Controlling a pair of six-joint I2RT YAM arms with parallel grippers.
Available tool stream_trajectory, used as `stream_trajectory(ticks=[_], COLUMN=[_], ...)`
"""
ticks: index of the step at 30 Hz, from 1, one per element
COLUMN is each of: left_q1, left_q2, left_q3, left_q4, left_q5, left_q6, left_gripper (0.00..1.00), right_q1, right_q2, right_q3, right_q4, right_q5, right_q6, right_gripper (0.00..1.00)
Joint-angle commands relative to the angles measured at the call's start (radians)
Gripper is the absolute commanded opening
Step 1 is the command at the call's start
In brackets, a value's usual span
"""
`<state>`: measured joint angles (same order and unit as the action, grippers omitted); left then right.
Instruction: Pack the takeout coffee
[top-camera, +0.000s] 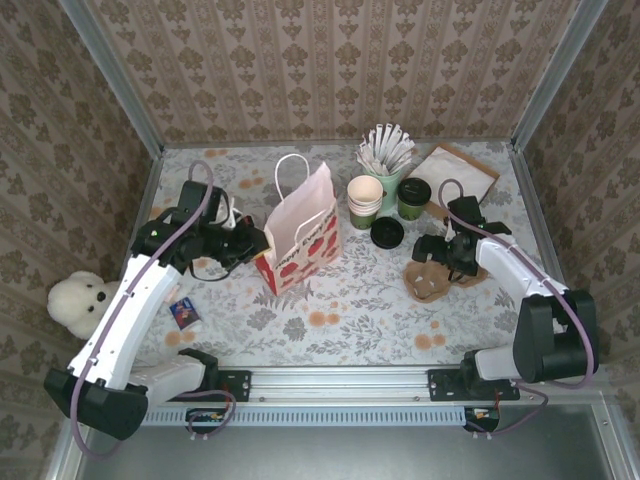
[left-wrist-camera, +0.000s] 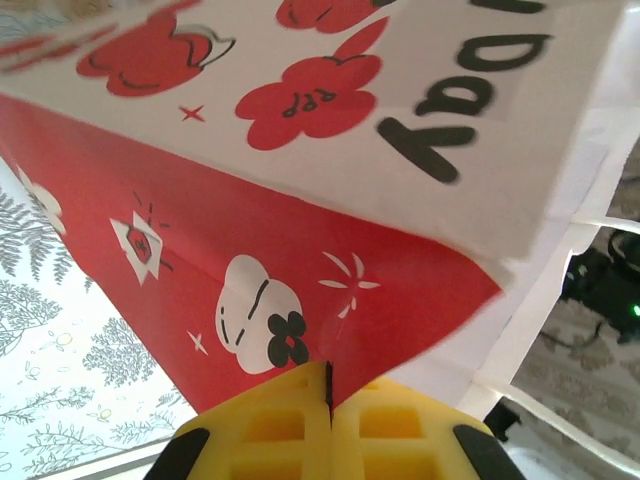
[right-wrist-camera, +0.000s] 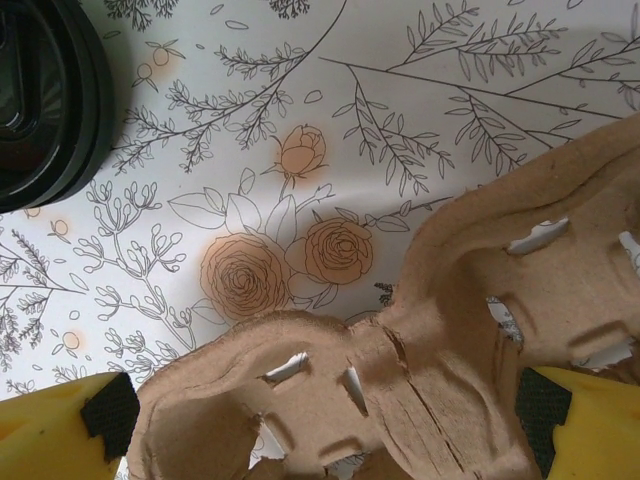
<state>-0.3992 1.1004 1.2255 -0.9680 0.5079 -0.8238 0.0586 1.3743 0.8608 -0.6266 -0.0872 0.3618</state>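
The carrier's middle fold (right-wrist-camera: 398, 358) is at a slant to my right gripper's open fingers, so I need to line my right gripper up squarely and pinch that fold (right-wrist-camera: 425, 405) before I lift the carrier.
The takeout coffee (top-camera: 413, 198), a small green cup with a black lid, stands at the back right of the table, apart from both grippers. The red-and-white paper bag (top-camera: 300, 232) stands upright at centre left. My left gripper (top-camera: 255, 243) is at the bag's left side; in the left wrist view its yellow fingers (left-wrist-camera: 270, 430) are pressed together on the bag's red edge (left-wrist-camera: 300, 250). My right gripper (top-camera: 437, 255) is low over a brown pulp cup carrier (top-camera: 428, 282). It is open, with the carrier (right-wrist-camera: 400, 380) lying between its widely spread fingers (right-wrist-camera: 60, 440).
A stack of lidless green cups (top-camera: 364, 200) and a green holder of white sticks (top-camera: 385, 155) stand left of the coffee. A loose black lid (top-camera: 386, 232) lies in front of them. A brown paper sheet (top-camera: 458, 172) lies at back right. A white plush toy (top-camera: 80, 300) and a small card (top-camera: 185, 312) sit at left.
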Motion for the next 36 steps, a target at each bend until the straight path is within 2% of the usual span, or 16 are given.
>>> stream_trajectory(ticks=[1,7,13,15,22,26,30,32,36], left_q1=[0.014,0.055,0.055,0.056,0.071,0.092,0.108,0.115,0.125], left_q2=[0.018,0.049,0.061,0.051,0.03,0.001,-0.009,-0.007,-0.02], left_q3=[0.054,0.098,0.105,0.094,0.064,0.04,0.01,0.008,0.011], left_q4=[-0.102,-0.159,-0.161,-0.13,-0.062,-0.003,0.057,0.076,0.104], left_q5=[0.082,0.089,0.045,0.058,0.079,0.082,0.092,0.086,0.058], left_q6=[0.16,0.251,0.28,0.276,0.276,0.27,0.239,0.224,0.21], left_gripper=[0.01,0.18,0.3,0.4,0.71,0.82,0.88,1.0,1.0], right_q1=[-0.002,0.027,0.097,0.123,0.199,0.255,0.274,0.285,0.309], right_q2=[0.036,0.023,-0.082,-0.106,-0.116,-0.123,-0.119,-0.118,-0.079], right_q3=[-0.031,-0.094,-0.143,-0.147,-0.143,-0.15,-0.166,-0.173,-0.153], right_q4=[0.022,0.042,0.056,0.051,-0.021,-0.042,-0.043,-0.035,-0.053], right_q5=[-0.027,-0.095,-0.134,-0.134,-0.044,0.013,0.026,0.028,0.05], right_q6=[0.014,0.107,0.219,0.226,0.142,0.12,0.121,0.124,0.148], right_gripper=[1.0,1.0,1.0,1.0,0.95,0.89,0.85,0.83,0.75])
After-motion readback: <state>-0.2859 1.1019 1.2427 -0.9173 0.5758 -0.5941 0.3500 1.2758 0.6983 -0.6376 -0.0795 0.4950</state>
